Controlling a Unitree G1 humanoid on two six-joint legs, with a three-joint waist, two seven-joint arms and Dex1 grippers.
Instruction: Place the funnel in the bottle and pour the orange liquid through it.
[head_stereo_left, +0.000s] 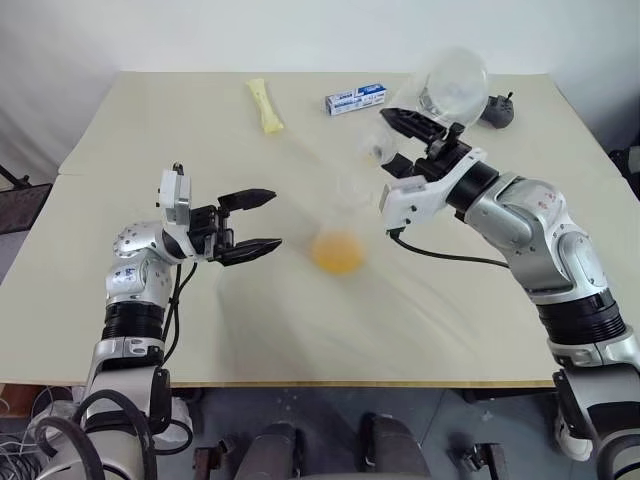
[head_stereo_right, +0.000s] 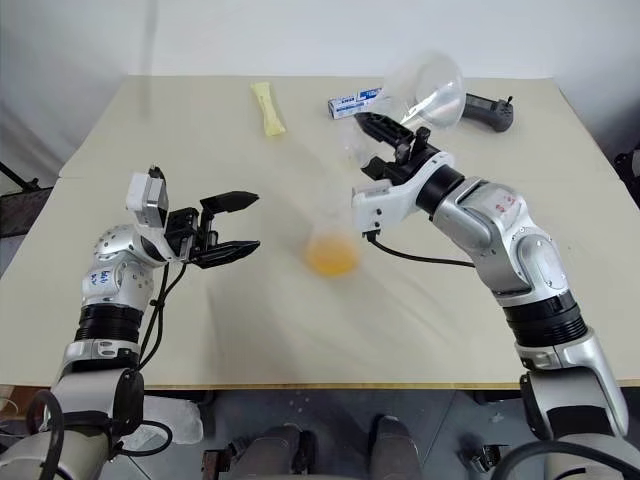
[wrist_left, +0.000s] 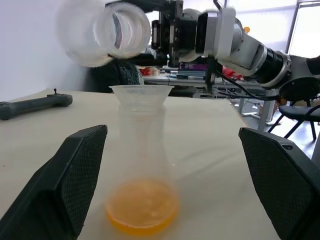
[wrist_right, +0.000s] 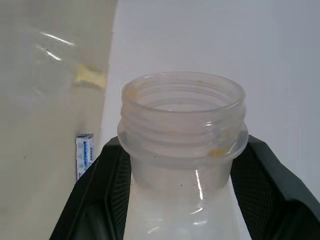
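Observation:
The clear jar (head_stereo_left: 457, 88) is empty and there is free table (head_stereo_left: 455, 235) beside the bottle, so my right gripper should keep turning the jar upright and let go of it there.
The bottle (head_stereo_left: 340, 232) stands upright mid-table, a clear flask with the orange liquid (head_stereo_left: 338, 252) pooled in its round base. The funnel (wrist_left: 141, 97) sits in its neck. My right gripper (head_stereo_left: 400, 142) is shut on the threaded neck of a clear jar (head_stereo_left: 455, 85), held tilted above and behind the funnel, its mouth toward the funnel. No liquid shows inside the jar (wrist_right: 182, 125), just orange traces at its rim. My left gripper (head_stereo_left: 262, 222) is open beside the bottle, level with its base, fingers (wrist_left: 75, 180) apart from the glass.
At the back of the table (head_stereo_left: 150, 330) lie a pale yellow packet (head_stereo_left: 265, 105), a blue-and-white box (head_stereo_left: 356, 98) and a black controller (head_stereo_left: 497, 108). The table's front edge runs just below both arms.

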